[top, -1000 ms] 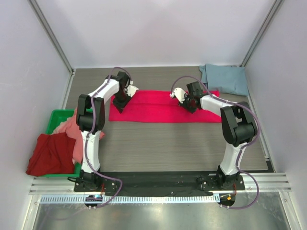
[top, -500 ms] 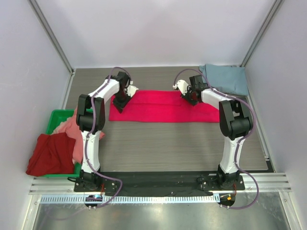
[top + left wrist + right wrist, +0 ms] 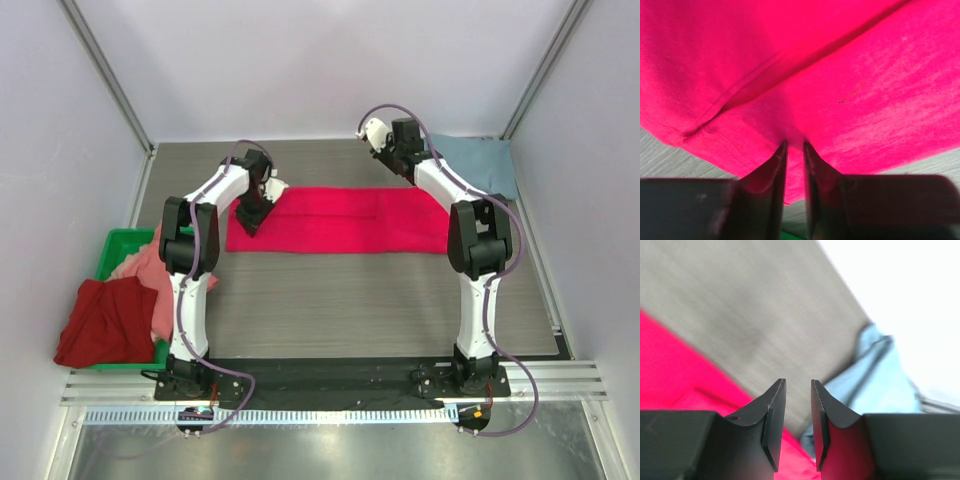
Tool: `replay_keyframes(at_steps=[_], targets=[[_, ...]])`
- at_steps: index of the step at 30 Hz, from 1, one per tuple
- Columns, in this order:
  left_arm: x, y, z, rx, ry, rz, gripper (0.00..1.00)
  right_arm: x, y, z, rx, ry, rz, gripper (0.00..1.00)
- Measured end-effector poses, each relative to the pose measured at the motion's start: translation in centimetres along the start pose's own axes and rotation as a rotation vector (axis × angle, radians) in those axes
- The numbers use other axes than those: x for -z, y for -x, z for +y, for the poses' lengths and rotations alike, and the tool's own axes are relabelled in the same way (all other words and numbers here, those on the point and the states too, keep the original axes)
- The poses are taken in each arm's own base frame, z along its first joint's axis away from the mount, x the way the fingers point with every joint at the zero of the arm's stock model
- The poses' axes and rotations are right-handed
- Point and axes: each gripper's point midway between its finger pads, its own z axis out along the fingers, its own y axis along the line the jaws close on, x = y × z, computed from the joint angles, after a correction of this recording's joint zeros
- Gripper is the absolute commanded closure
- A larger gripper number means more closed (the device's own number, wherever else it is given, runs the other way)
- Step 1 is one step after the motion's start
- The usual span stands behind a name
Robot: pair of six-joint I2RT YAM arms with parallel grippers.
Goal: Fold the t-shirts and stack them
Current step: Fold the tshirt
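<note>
The crimson-pink t-shirt's strip (image 3: 330, 225) is lying crosswise. My left gripper should go to the strip's near corner (image 3: 231, 247) and pull that end of the strip toward me before folding.
The bright crimson-pink t-shirt (image 3: 340, 220) lies folded in a long strip across the table's middle. My left gripper (image 3: 250, 216) sits on its left end, and in the left wrist view the jaws (image 3: 794, 145) are slightly apart over the crimson cloth (image 3: 815, 75). My right gripper (image 3: 398, 150) is raised behind the strip, near the back wall, its jaws (image 3: 798, 382) slightly apart and empty. Below it I see the crimson cloth (image 3: 670, 375) and the dusty blue-grey t-shirt (image 3: 875, 385). That shirt lies folded at the back right corner (image 3: 480, 165). The dark red t-shirt (image 3: 100, 320) and salmon t-shirt (image 3: 150, 270) are heaped at the left.
A green plastic bin (image 3: 115, 250) stands at the table's left edge under the heaped shirts. White walls close in the back and both sides. Bare grey table (image 3: 350, 300) lies between the strip and the arm bases.
My right gripper let go of the crimson shirt's right part, then lifted and moved toward the back wall. The left gripper has stayed on the left end.
</note>
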Motion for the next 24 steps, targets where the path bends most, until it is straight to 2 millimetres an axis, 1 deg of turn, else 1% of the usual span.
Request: replay_keyframes(at_steps=[2,3,6,10,12,14,16,24], targets=[[0.1,0.0,0.0,-0.005,0.002,-0.003,0.67,0.6,1.0,-1.2,-0.007,-0.037,-0.024,0.65],[0.2,0.0,0.0,-0.014,0.002,-0.005,0.65,1.0,1.3,-1.5,-0.009,-0.046,-0.028,0.65],[1.1,-0.4,0.1,-0.071,0.007,-0.015,0.57,2.4,1.5,-1.7,-0.017,-0.059,-0.037,0.65],[4.4,-0.9,0.4,-0.206,0.032,-0.055,0.56,4.1,0.5,-0.8,-0.026,-0.045,-0.018,0.64],[6.0,-1.1,0.5,-0.280,0.045,-0.071,0.57,4.4,-0.1,-0.2,-0.032,-0.036,-0.005,0.64],[6.8,-1.4,0.5,-0.339,0.042,-0.067,0.57,4.4,-0.8,0.3,-0.036,-0.025,0.010,0.64],[6.6,-1.9,0.3,-0.374,0.025,-0.043,0.58,4.3,-1.4,0.9,-0.040,-0.014,0.026,0.64],[3.2,-4.0,-0.5,-0.421,-0.073,0.080,0.58,4.3,-1.8,1.1,-0.046,-0.014,0.037,0.64]])
